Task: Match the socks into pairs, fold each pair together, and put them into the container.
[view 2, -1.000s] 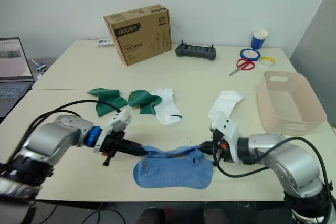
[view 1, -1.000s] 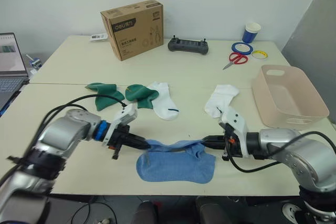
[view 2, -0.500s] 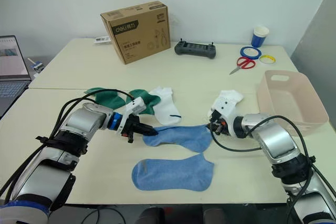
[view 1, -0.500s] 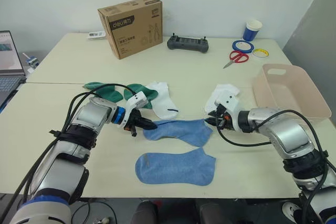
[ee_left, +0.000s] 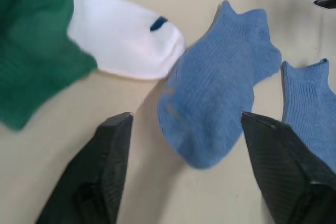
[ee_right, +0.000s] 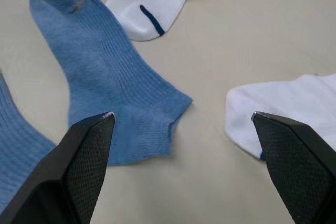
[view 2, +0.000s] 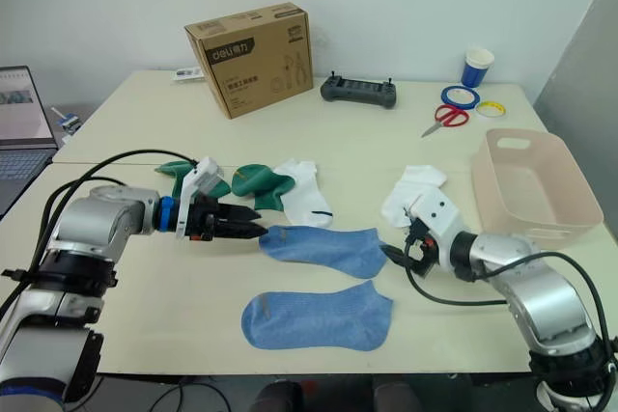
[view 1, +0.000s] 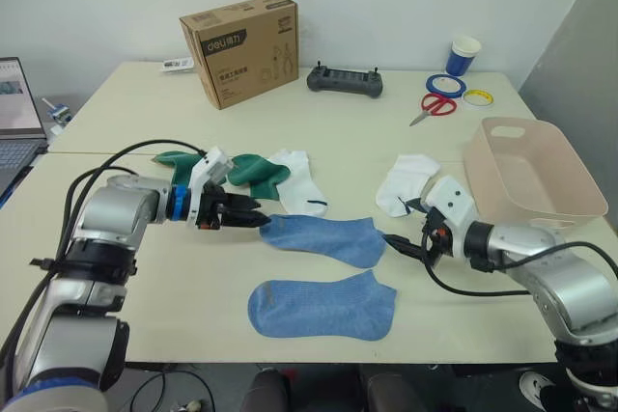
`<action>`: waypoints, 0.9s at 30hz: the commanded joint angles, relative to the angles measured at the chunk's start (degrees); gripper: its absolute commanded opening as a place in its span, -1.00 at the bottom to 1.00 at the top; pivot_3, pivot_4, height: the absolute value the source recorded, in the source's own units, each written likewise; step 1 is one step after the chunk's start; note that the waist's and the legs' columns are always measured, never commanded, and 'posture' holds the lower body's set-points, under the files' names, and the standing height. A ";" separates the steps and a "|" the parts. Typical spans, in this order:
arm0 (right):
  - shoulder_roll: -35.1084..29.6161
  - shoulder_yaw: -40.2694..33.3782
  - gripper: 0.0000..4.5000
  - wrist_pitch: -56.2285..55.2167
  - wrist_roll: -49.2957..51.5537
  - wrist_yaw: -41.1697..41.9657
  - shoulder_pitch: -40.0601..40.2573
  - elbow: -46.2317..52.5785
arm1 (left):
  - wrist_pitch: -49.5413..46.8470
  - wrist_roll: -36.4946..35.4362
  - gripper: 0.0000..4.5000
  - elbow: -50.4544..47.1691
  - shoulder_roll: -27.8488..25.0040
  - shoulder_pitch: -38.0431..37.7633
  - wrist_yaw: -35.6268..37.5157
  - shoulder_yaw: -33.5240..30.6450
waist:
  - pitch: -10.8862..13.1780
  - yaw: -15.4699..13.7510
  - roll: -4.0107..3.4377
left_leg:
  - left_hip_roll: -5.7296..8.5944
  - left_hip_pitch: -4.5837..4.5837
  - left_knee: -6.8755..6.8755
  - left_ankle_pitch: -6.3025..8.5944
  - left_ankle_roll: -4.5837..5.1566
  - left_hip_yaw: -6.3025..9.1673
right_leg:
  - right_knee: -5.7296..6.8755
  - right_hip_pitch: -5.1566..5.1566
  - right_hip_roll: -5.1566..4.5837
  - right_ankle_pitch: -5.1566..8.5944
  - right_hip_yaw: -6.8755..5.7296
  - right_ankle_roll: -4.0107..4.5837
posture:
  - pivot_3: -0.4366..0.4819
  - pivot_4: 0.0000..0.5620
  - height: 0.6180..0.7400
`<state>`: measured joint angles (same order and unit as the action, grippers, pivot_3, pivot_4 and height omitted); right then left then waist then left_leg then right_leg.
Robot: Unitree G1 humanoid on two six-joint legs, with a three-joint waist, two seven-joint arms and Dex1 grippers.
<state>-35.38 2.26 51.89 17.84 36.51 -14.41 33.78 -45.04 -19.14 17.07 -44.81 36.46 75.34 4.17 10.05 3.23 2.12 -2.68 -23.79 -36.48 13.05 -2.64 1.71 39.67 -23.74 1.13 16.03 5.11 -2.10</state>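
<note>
The light blue socks are lying flat in matching shapes (view 1: 326, 304), so once one is laid on the other, their cuff ends should turn over together when the robot brings them to the toes (view 1: 266, 305).
Two light blue socks lie flat on the table, one (view 1: 323, 238) just beyond the other (view 1: 322, 306). My left gripper (view 1: 253, 221) stands open at the toe end of the far blue sock (ee_left: 215, 98), and nothing is in it. At that sock's cuff end my right gripper (view 1: 394, 241) is open too, just off the cloth (ee_right: 105, 77). Two dark green socks (view 1: 188, 169) (view 1: 259, 173) and a white sock (view 1: 301, 195) lie behind the left gripper. Another white sock (view 1: 406, 183) lies behind the right gripper. The pinkish-beige container (view 1: 529, 180) sits at the right.
At the back of the table are a brown cardboard box (view 1: 241, 50), a black controller (view 1: 346, 82), red scissors (view 1: 436, 108), tape rolls (view 1: 445, 87) and a blue cup (view 1: 463, 55). A laptop (view 1: 19, 113) sits at the far left.
Both grippers carried the upper blue sock away from the lower one, then opened and let it go. It now lies flat beyond the other blue sock.
</note>
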 commanded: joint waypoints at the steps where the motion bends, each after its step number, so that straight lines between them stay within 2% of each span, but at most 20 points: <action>1: 1.70 -4.15 1.00 2.40 3.04 -2.89 4.91 7.32 | -5.17 -5.15 0.80 -10.79 -3.68 -7.38 -0.15 -4.48 | 0.00 0.05 0.00 | 0.00 0.00 -0.04 0.00 0.00 0.00 | 0.03 0.01 0.00 0.01 0.01 0.00 | -0.05 -0.47 0.72; 4: 3.02 -6.70 1.00 5.48 7.29 -3.19 9.27 11.67 | -9.91 -9.28 0.80 -18.04 -7.03 -14.60 0.10 -7.10 | 0.01 0.05 -0.01 | -0.02 -0.02 -0.30 0.00 0.00 -0.01 | 0.14 0.04 0.00 0.03 0.03 0.02 | -0.05 -0.47 0.72; 7: 3.57 -5.95 1.00 6.27 8.35 -4.58 14.13 14.36 | -14.64 -13.39 0.80 -24.38 -8.57 -21.72 -1.46 -9.87 | 0.00 0.04 -0.01 | -0.02 0.06 -0.35 0.00 0.00 -0.04 | 0.16 0.12 -0.03 0.04 0.05 0.03 | -0.05 -0.47 0.72; 12: 4.23 -0.52 1.00 5.24 6.85 -7.81 18.66 14.43 | -20.11 -18.38 0.80 -32.84 -5.71 -28.84 -7.47 -11.84 | 0.00 0.05 -0.01 | -0.01 0.10 -0.34 0.02 0.00 -0.09 | 0.09 0.16 -0.08 0.09 0.07 0.04 | -0.05 -0.47 0.72; 15: 4.79 1.76 1.00 5.00 6.94 -9.08 19.75 13.95 | -20.82 -18.31 0.80 -35.03 -4.78 -30.95 -11.02 -9.81 | 0.00 0.03 0.00 | -0.01 0.13 -0.34 0.01 0.00 -0.09 | 0.10 0.16 -0.08 0.08 0.07 0.04 | -0.05 -0.47 0.72; 16: 4.63 2.56 0.92 4.79 6.62 -9.39 20.10 13.54 | -20.05 -17.69 0.81 -35.06 -4.50 -31.54 -11.90 -8.85 | 0.00 0.04 0.00 | 0.00 0.16 -0.33 0.02 0.00 -0.09 | 0.10 0.17 -0.08 0.09 0.08 0.04 | -0.05 -0.47 0.72; 20: 4.74 4.97 0.44 3.47 5.16 -10.45 20.68 11.90 | -19.11 -17.47 0.41 -35.93 -3.54 -32.66 -14.52 -6.65 | -0.02 0.00 -0.01 | 0.04 0.19 -0.31 0.02 0.00 -0.15 | 0.08 0.20 -0.11 0.11 0.12 0.06 | -0.05 -0.47 0.72; 27: 4.28 7.58 -0.69 3.04 5.54 -10.65 21.89 12.31 | -18.28 -17.83 -0.57 -37.18 -2.61 -33.13 -17.03 -3.63 | -0.04 -0.02 0.00 | 0.05 0.24 -0.26 0.03 0.00 -0.20 | -0.04 0.25 -0.13 0.11 0.17 0.06 | -0.05 -0.47 0.72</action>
<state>-30.73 9.79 55.82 23.27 25.89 7.00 44.55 -63.24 -36.86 -19.00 -47.43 4.16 58.68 -1.46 10.01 3.21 2.12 -2.63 -23.55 -36.74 13.08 -2.64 1.52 39.62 -23.48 1.01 16.14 5.27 -2.04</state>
